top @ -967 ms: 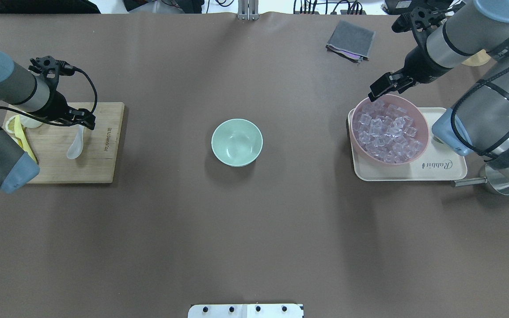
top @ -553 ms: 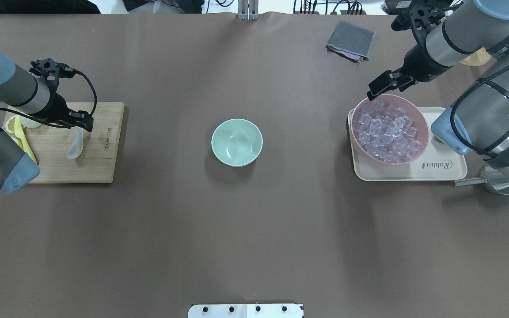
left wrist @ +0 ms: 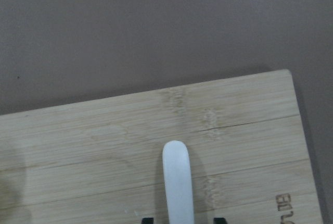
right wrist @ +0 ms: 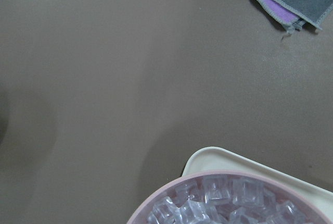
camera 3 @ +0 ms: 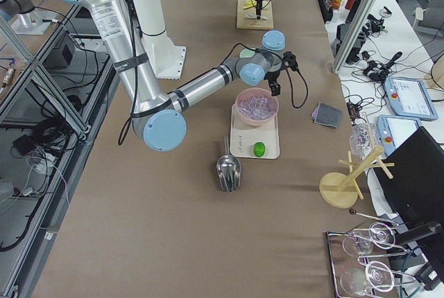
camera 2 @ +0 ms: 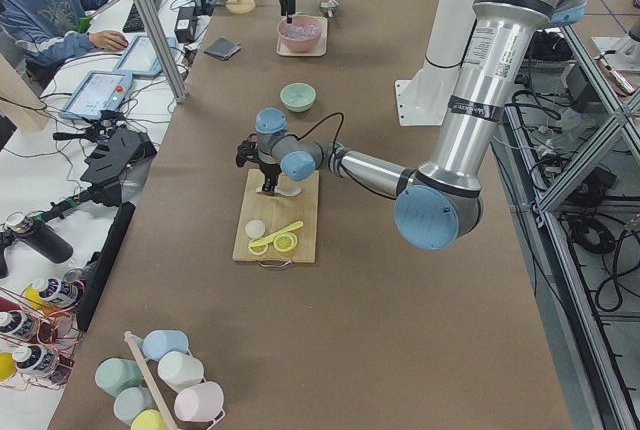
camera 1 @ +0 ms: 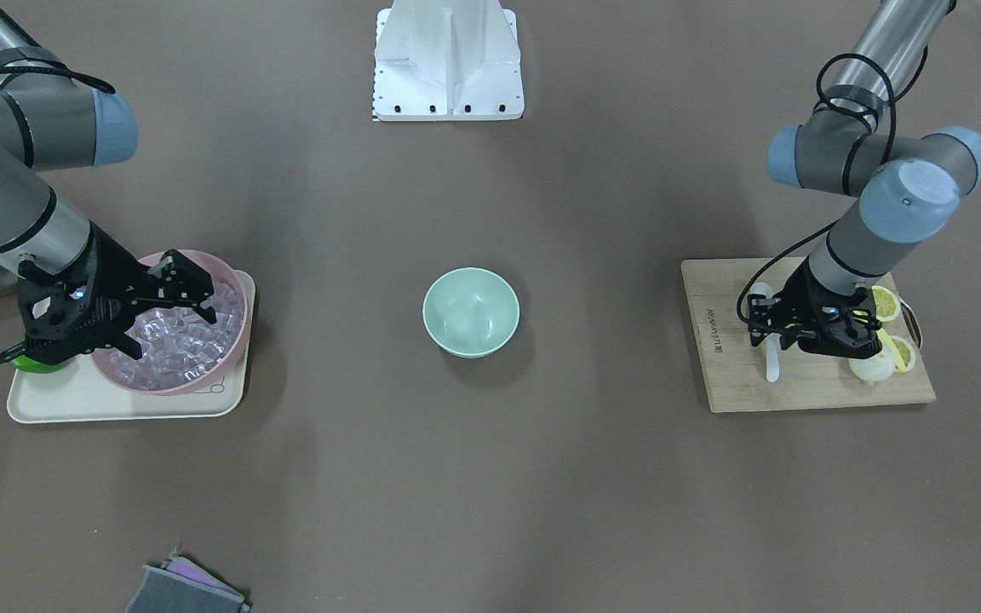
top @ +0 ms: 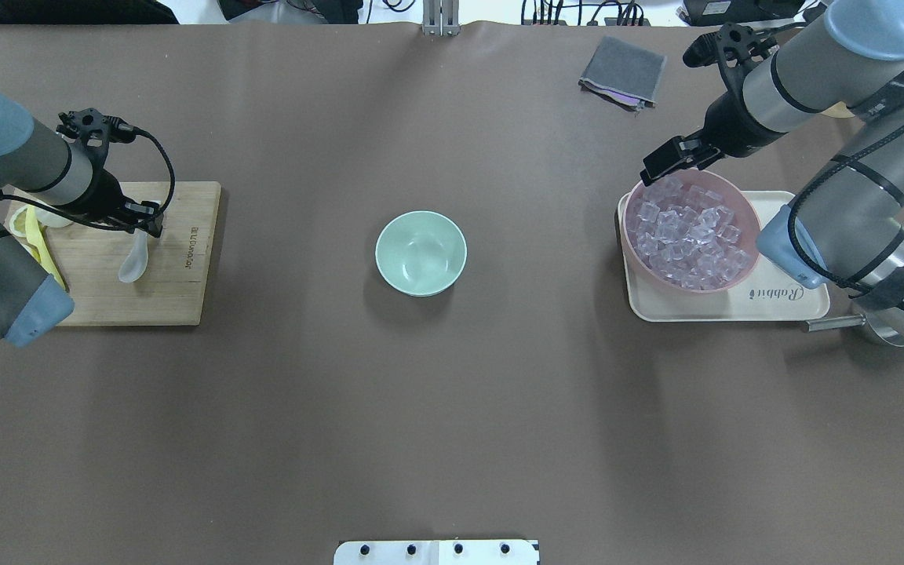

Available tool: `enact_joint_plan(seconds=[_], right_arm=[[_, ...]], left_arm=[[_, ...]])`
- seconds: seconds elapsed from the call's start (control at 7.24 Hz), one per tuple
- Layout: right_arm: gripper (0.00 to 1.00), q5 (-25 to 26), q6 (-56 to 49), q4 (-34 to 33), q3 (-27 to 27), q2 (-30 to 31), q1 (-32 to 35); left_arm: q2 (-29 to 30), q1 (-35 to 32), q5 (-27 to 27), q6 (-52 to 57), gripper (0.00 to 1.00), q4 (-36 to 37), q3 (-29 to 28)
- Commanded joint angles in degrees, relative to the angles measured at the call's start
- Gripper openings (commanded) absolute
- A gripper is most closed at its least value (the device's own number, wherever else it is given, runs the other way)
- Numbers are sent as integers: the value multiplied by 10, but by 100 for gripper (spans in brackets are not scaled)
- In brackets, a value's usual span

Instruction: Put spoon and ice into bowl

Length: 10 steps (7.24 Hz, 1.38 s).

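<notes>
The mint-green bowl (camera 1: pixel 471 312) looks small next to the length of the spoon, so the spoon's handle should stick out past the bowl's rim when I lower the white spoon (camera 1: pixel 771 359) in.
The white spoon (top: pixel 133 263) lies on the wooden cutting board (top: pixel 154 302) at the left. My left gripper (top: pixel 149 223) is open, its two fingertips either side of the spoon's handle (left wrist: pixel 178 182) without clasping it. The mint-green bowl (top: pixel 421 253) stands empty at the table's middle. Clear ice cubes (top: pixel 687 235) fill a pink bowl (top: pixel 629 249) on a cream tray (top: pixel 774 302) at the right. My right gripper (top: pixel 662 163) is open and empty just above the pink bowl's far left rim, and it also shows over the ice in the front-facing view (camera 1: pixel 169 315).
Lemon slices and a yellow knife (top: pixel 30 231) lie on the board's left side. A metal scoop (top: pixel 883 326) lies right of the tray. A grey cloth (top: pixel 623 72) lies at the far right. A green lime (camera 1: pixel 31 362) sits on the tray.
My left gripper has come down and slightly nearer over the spoon's handle. My right gripper has shifted a little to the left along the pink bowl's far rim. Nothing was picked up.
</notes>
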<state>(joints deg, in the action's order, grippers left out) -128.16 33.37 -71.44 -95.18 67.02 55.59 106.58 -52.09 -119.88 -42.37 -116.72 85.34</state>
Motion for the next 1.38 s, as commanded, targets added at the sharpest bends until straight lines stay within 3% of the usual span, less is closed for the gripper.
enact_joint_plan(seconds=[0.0, 0.28, 0.69, 0.97, 1.24], right_arm=[[99, 2, 1, 1, 3, 0, -1], [98, 2, 1, 1, 3, -1, -1], [96, 5, 1, 1, 7, 0, -1], [92, 22, -4, 1, 23, 0, -4], [89, 26, -8, 0, 24, 20, -3]], left_arm=[[-1, 1, 0, -1, 22, 0, -2], [0, 1, -1, -3, 0, 0, -2], [42, 1, -7, -26, 0, 10, 42], [120, 35, 1, -146, 0, 22, 62], [199, 86, 46, -225, 0, 41, 60]])
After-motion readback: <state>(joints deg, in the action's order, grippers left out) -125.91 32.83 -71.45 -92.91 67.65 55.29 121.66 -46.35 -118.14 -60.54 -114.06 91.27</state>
